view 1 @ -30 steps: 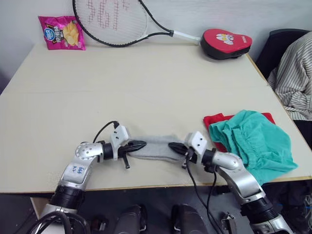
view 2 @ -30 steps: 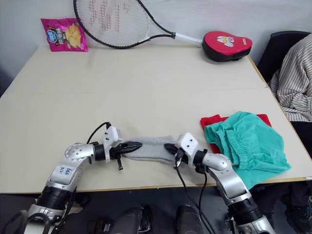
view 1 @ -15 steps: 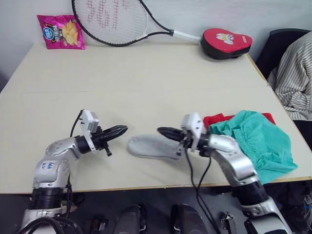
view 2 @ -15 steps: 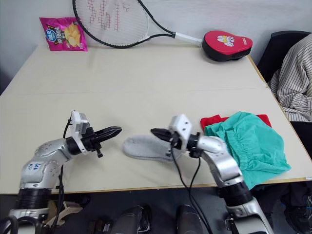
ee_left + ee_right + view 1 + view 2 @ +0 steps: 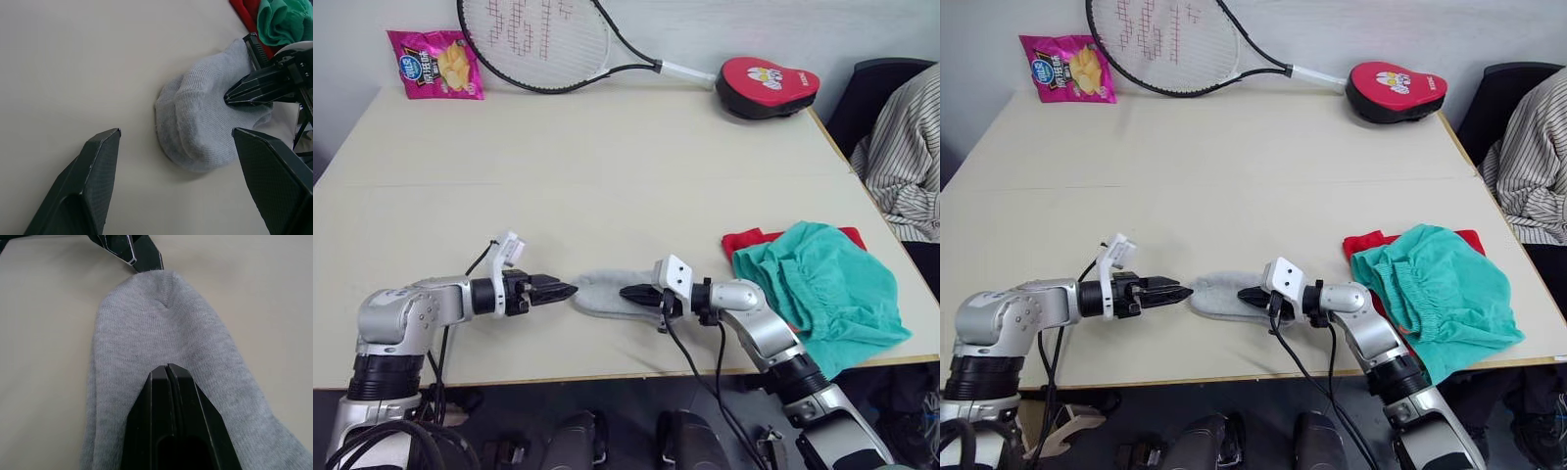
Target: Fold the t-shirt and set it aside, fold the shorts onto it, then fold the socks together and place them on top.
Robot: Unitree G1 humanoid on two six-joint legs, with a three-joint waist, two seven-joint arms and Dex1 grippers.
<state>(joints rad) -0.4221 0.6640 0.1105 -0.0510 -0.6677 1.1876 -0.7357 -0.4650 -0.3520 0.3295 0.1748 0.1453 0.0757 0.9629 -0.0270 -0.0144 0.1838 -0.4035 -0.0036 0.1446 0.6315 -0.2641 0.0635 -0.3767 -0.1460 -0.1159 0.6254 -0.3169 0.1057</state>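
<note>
The limp socks have my right gripper's tips (image 5: 634, 294) resting across them, so I expect their loose end (image 5: 586, 294) to flop over and stay doubled when I carry it across.
The light grey socks (image 5: 604, 295) lie stacked flat near the table's front edge, also seen as the socks (image 5: 205, 127). My left gripper (image 5: 560, 290) is open at their left end, and its fingers (image 5: 100, 161) stand wide apart with nothing between them. My right gripper (image 5: 630, 292) is shut, its tips resting on top of the socks (image 5: 161, 333) from the right. At the front right, the teal shorts (image 5: 822, 284) lie bunched over the red t-shirt (image 5: 749, 238), of which only edges show.
A tennis racket (image 5: 538, 44), a pink snack bag (image 5: 435, 64) and a red padded case (image 5: 767, 86) sit along the table's far edge. A person in a striped shirt (image 5: 906, 157) sits by a black chair at the right.
The left gripper let go of the socks, drew back to the left, then came back to their left end and opened wide. The right gripper, still shut, now rests on the socks.
</note>
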